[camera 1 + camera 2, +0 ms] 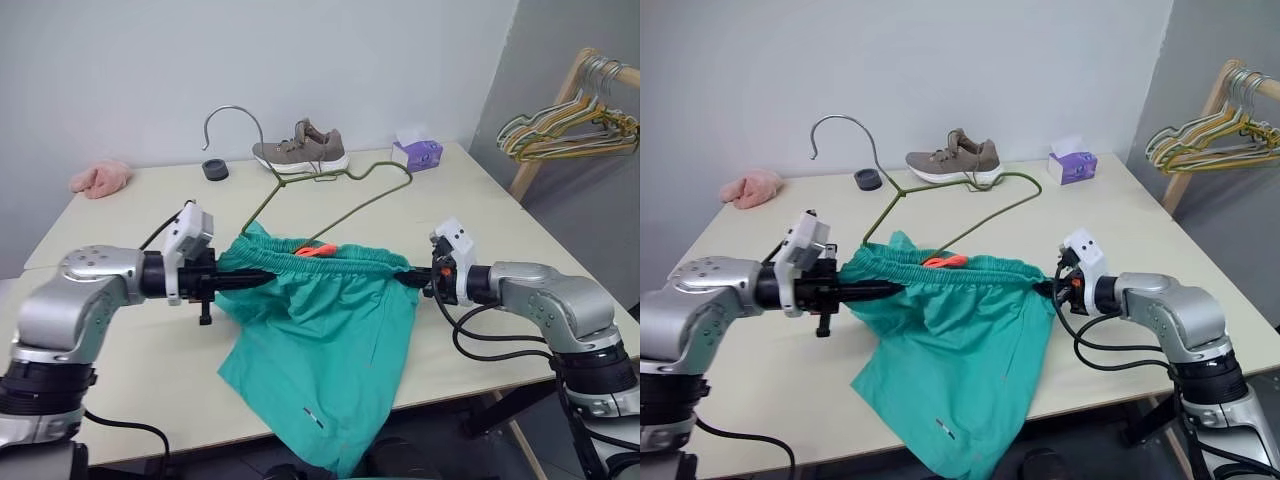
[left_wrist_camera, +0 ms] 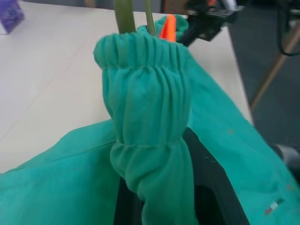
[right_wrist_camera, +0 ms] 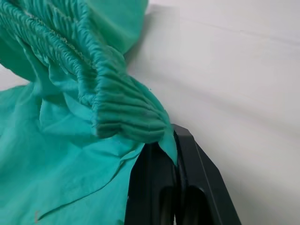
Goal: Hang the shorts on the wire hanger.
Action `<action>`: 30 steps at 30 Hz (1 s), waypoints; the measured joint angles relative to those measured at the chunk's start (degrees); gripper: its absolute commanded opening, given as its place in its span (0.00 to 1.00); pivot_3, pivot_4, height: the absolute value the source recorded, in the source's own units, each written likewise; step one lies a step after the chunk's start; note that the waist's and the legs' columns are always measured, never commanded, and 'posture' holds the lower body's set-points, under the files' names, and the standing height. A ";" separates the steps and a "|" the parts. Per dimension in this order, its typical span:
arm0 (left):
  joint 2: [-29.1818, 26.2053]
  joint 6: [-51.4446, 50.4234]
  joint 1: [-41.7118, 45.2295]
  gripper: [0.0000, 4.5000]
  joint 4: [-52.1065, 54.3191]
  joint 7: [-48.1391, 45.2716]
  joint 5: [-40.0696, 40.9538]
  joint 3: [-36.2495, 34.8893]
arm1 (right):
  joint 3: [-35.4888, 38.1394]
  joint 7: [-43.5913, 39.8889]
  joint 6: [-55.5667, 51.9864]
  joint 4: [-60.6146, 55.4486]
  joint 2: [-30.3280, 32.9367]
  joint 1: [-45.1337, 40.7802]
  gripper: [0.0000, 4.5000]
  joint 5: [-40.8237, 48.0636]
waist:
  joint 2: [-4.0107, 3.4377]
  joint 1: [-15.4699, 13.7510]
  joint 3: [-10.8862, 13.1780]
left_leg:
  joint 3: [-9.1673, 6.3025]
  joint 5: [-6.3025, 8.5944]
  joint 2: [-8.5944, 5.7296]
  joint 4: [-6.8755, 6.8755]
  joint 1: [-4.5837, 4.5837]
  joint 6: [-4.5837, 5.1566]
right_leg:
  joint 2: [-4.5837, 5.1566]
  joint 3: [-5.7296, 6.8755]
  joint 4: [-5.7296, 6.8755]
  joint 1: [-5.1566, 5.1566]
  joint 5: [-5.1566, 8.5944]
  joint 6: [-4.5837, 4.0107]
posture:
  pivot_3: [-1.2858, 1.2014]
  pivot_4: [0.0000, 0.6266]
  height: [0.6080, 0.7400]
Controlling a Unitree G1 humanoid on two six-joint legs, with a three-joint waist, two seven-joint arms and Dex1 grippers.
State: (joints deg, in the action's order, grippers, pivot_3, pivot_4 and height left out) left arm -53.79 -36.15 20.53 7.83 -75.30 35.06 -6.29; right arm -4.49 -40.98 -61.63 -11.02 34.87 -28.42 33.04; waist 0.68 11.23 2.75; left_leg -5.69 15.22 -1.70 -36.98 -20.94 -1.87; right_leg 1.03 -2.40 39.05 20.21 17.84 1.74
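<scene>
The hanger slants with one side (image 1: pixel 405 173) above the slack waistband, so the robot's left gripper should pull its waistband end (image 1: pixel 238 258) away from the right gripper to seat the hanger.
The teal-green shorts (image 1: pixel 330 350) hang stretched between my two grippers above the table, their legs draping over the near table edge. My left gripper (image 1: pixel 262 277) is shut on the left end of the gathered waistband (image 2: pixel 140 93). At the other end my right gripper (image 1: pixel 412 278) is shut on the bunched waistband (image 3: pixel 126 117). An orange cord (image 1: pixel 314 250) pokes up from the waistband's middle. The wire hanger (image 1: pixel 340 190) rises from behind the waistband, with its lower part hidden by the shorts and its hook (image 1: pixel 232 120) standing above the table.
On the far side of the table (image 1: pixel 120 230) sit a grey shoe (image 1: pixel 301 150), a dark round object (image 1: pixel 214 169), a purple tissue box (image 1: pixel 418 152) and a pink cloth (image 1: pixel 100 179). A wooden rack with a bundle of hangers (image 1: pixel 570 125) stands at the right.
</scene>
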 measured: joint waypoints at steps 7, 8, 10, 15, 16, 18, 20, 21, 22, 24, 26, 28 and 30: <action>-6.14 0.63 -3.41 0.00 0.12 -6.30 0.71 -0.27 | 0.60 -0.35 -2.05 0.96 0.04 -0.26 0.00 2.08 | -0.04 -0.09 0.02 | 0.04 0.00 0.00 -0.01 0.01 0.00 | 0.00 -0.03 -0.01 0.01 0.03 0.04 | 0.44 0.00 1.00; -6.76 0.97 -3.86 0.00 0.20 -6.91 0.70 -0.28 | 0.81 -0.13 -2.21 1.19 -0.04 -0.30 0.00 2.11 | -0.04 -0.14 0.02 | 0.04 0.00 0.00 -0.01 0.01 0.00 | 0.00 -0.03 -0.01 0.01 0.03 0.04 | 0.44 0.00 1.00; -7.18 1.75 -4.09 0.00 0.45 -7.75 0.68 -0.32 | 1.10 0.45 -2.51 1.93 -0.32 -0.57 0.00 2.11 | -0.04 -0.21 0.03 | 0.04 0.00 0.00 -0.01 0.00 0.00 | 0.00 -0.04 -0.02 0.01 0.03 0.04 | 0.44 0.00 1.00; -8.47 4.42 -4.72 0.00 0.68 -8.54 -0.05 -0.33 | 2.04 1.69 -3.44 3.88 -1.76 -1.58 0.00 2.82 | -0.08 -0.26 0.05 | 0.06 0.00 0.00 0.00 0.00 0.00 | 0.00 -0.06 -0.02 0.01 0.01 0.00 | 0.45 0.00 1.00; -8.51 4.95 -4.99 0.00 0.55 -8.63 -0.27 -0.33 | 2.29 1.69 -3.75 3.93 -1.76 -1.58 0.00 3.18 | -0.09 -0.25 0.06 | 0.07 0.00 0.00 0.01 0.00 0.00 | 0.01 -0.06 -0.02 0.02 0.01 0.00 | 0.45 0.00 1.00; -8.51 6.10 -5.12 0.00 -0.40 -8.54 -1.09 -0.32 | 2.71 1.76 -4.10 3.90 -1.76 -1.58 0.00 3.88 | -0.10 -0.27 0.06 | 0.06 0.00 0.00 0.01 -0.01 0.00 | 0.01 -0.06 -0.02 0.02 0.01 0.00 | 0.45 0.00 1.00; -8.36 7.52 -4.88 0.00 -1.87 -7.24 -2.31 -0.29 | 3.03 2.10 -4.32 3.83 -1.77 -1.57 0.00 4.22 | -0.10 -0.30 0.06 | 0.06 0.00 0.00 0.01 0.00 0.00 | 0.00 -0.05 -0.02 0.02 0.02 0.02 | 0.44 0.00 1.00; -7.87 8.06 -4.28 0.00 -2.93 -6.18 -2.77 -0.30 | 3.25 2.26 -4.45 3.83 -1.77 -1.56 0.00 4.26 | -0.10 -0.34 0.07 | 0.06 0.00 0.00 0.00 0.00 0.00 | 0.01 -0.05 -0.02 0.02 0.03 0.04 | 0.44 0.00 1.00; -6.95 8.92 -3.19 0.00 -4.48 -4.64 -3.55 -0.29 | 3.40 2.56 -4.62 3.76 -1.80 -1.57 0.00 4.31 | -0.10 -0.40 0.06 | 0.06 0.00 0.00 -0.01 0.00 0.00 | 0.01 -0.05 -0.02 0.02 0.04 0.07 | 0.44 0.00 1.00; -5.51 10.35 -1.98 0.00 -6.72 -2.43 -4.72 -0.30 | 3.81 3.20 -5.08 3.44 -2.14 -1.50 0.00 4.61 | -0.10 -0.51 0.06 | 0.06 0.00 0.00 -0.02 0.00 0.01 | 0.01 -0.05 -0.02 0.01 0.04 0.08 | 0.44 0.00 1.00; -4.33 10.44 -1.58 0.00 -7.94 -1.09 -4.73 -0.30 | 4.38 3.86 -5.33 3.09 -2.37 -1.31 0.00 4.90 | -0.10 -0.47 0.06 | 0.07 0.00 0.00 -0.02 0.00 0.00 | 0.01 -0.07 -0.02 0.02 0.03 0.05 | 0.44 0.00 1.00; -4.23 10.28 -2.48 0.00 -7.48 -1.27 -4.38 -0.35 | 5.18 4.51 -5.76 2.28 -2.46 -0.78 0.00 5.42 | -0.10 -0.35 0.06 | 0.08 0.00 0.00 0.01 -0.02 0.00 | 0.01 -0.09 -0.02 0.04 -0.02 -0.03 | 0.44 0.00 1.00; -4.55 9.59 -4.47 0.00 -5.86 -2.28 -3.33 -0.44 | 5.46 5.15 -6.26 2.12 -2.56 -0.33 0.00 5.71 | -0.10 -0.23 0.06 | 0.09 0.01 0.00 0.03 -0.03 0.00 | 0.02 -0.10 -0.02 0.07 -0.04 -0.07 | 0.44 0.00 1.00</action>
State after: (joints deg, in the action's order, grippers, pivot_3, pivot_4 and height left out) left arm -58.34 -26.56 16.06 1.97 -77.58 31.73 -6.73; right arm 0.97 -35.83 -67.88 -8.90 32.31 -28.75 38.75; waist 0.58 11.00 2.81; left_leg -5.60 15.22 -1.69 -36.95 -20.96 -1.87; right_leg 1.05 -2.50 39.02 20.28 17.80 1.67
